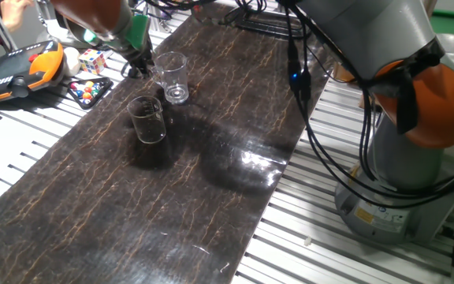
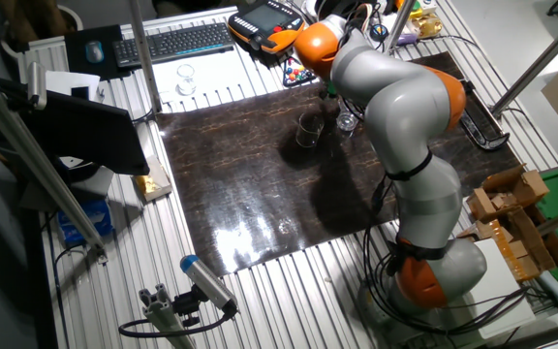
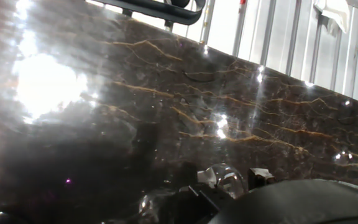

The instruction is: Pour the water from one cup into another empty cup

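I expect the tumbler to tip over the tapered cup when I turn my gripper, because a glass handle [image 1: 158, 76] sticks out from the tumbler's side [image 1: 175, 79].
The glass mug [image 1: 173, 76] with a handle and a thick base stands upright on the dark marbled board [image 1: 211, 189], towards its far left. The tapered thin-walled cup [image 1: 148, 120] stands upright just in front of it, a little apart. My gripper [image 1: 139, 63] is low beside the mug's left side, with its dark fingers closing. I cannot make out any water in either glass. In the other fixed view the tapered cup [image 2: 308, 129] is in the open and the mug [image 2: 347, 120] is partly hidden by my arm. The hand view shows a blurred glass [image 3: 221, 180] at the bottom edge.
An orange teach pendant [image 1: 18, 67], a Rubik's cube [image 1: 93, 60] and a tray of small coloured pieces [image 1: 87, 89] lie left of the board. Black cables [image 1: 294, 71] hang over the board's far right. The robot base [image 1: 404, 158] stands to the right.
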`<state>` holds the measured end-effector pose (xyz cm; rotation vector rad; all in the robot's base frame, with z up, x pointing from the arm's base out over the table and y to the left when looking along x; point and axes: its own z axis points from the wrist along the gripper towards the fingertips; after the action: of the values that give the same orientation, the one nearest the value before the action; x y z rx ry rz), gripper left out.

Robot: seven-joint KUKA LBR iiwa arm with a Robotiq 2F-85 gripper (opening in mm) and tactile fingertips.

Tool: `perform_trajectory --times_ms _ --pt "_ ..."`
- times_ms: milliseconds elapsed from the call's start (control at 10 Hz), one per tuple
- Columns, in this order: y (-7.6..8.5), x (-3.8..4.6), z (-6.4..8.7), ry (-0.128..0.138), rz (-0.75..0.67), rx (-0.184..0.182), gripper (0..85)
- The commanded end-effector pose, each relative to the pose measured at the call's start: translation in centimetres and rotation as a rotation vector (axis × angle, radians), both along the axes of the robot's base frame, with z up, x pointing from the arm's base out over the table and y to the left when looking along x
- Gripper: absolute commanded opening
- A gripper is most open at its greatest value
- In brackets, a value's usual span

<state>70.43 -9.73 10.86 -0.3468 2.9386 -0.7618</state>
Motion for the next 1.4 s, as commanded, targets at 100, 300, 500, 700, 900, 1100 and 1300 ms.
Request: perform_trajectory --times_ms 100,300,500,700,900,1100,1300 --pt "-0.2 -0.11 -0.3 -0.002 -0.004 -0.006 35.7" --pt "-0.4 -0.28 -0.3 0.001 -0.008 -0.010 35.7" --pt "-0.7 -0.53 -0.6 -0.001 -0.009 -0.015 35.7" --pt "-0.9 -0.74 -0.8 -0.004 -0.008 -0.021 35.7" --pt "-1.1 -0.89 -1.1 -0.005 -0.010 -0.022 35.7" --pt "-1.2 -0.93 -1.5 -0.011 -0.011 -0.024 35.7" --pt "-1.3 -0.97 -1.6 -0.013 -0.015 -0.025 35.7"
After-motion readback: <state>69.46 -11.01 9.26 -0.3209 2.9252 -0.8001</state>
